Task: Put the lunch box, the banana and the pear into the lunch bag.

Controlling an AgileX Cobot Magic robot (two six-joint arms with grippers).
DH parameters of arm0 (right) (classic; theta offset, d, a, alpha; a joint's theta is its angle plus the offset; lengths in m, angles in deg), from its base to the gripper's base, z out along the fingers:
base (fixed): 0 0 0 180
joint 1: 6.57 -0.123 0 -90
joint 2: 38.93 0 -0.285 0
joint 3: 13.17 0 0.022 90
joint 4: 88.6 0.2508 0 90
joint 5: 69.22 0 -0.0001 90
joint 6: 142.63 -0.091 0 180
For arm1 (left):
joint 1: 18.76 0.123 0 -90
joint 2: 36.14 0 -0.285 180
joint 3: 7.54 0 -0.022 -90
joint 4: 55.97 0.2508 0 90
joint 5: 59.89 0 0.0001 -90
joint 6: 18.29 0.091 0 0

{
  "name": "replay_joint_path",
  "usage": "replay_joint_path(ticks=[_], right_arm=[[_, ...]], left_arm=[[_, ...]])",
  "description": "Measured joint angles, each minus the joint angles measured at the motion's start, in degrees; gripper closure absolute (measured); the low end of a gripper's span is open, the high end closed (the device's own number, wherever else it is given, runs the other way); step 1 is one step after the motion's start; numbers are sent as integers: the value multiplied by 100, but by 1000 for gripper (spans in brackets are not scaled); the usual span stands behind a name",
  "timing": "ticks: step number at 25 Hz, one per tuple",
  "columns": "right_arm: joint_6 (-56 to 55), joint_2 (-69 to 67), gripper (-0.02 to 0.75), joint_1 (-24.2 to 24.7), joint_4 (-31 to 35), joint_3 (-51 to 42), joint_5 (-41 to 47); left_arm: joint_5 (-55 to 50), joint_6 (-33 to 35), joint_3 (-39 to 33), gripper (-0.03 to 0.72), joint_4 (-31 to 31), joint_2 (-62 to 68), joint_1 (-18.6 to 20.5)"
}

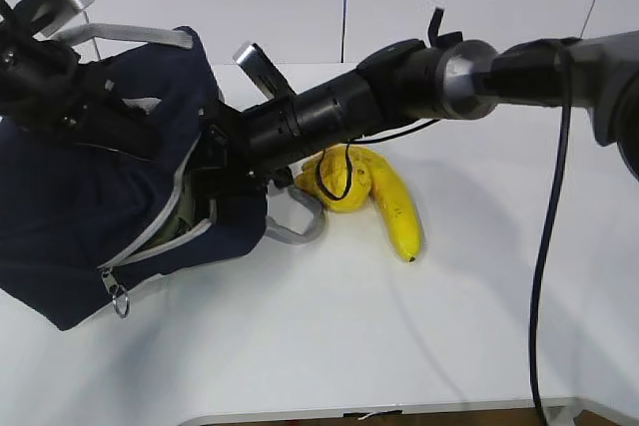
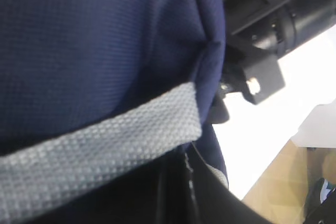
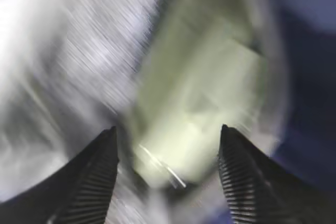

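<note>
The banana (image 1: 398, 214) will fit lengthwise next to the lunch box when I push the banana into the lunch bag, because the foil lining (image 3: 102, 51) shows open there.
The navy lunch bag (image 1: 80, 216) lies tilted on the left with its mouth facing right. My left gripper (image 2: 178, 182) is shut on the lunch bag beside its grey webbing handle (image 2: 100, 140), and the left arm (image 1: 40, 67) holds it from above. My right arm (image 1: 329, 112) reaches into the bag's mouth, which hides its gripper in the exterior view. In the blurred right wrist view my right gripper (image 3: 168, 128) stands open. Beyond its fingers the lunch box (image 3: 205, 93), pale green, rests on the foil lining (image 3: 68, 66). The pear (image 1: 339, 179) and the banana (image 1: 397, 212) lie together on the table right of the bag.
A grey handle loop (image 1: 300, 226) trails on the table between the bag and the pear. The zipper's metal ring pull (image 1: 120, 299) hangs at the bag's lower corner. The right arm's black cable (image 1: 549, 197) hangs at the right. The white table's front edge (image 1: 399, 411) runs close by.
</note>
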Motion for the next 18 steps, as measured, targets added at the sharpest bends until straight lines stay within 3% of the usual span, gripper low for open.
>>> replay_joint_path(ticks=[4, 12, 18], right_arm=[[-75, 39, 242, 0, -598, 439, 354], [-1398, 43, 241, 0, -3088, 1762, 1163], [-2389, 154, 241, 0, -4458, 2578, 1275]], left_arm=[[-190, -23, 4, 704, -93, 0, 216], [-938, -35, 4, 704, -593, 0, 872], [-1196, -35, 4, 704, -596, 0, 1067]])
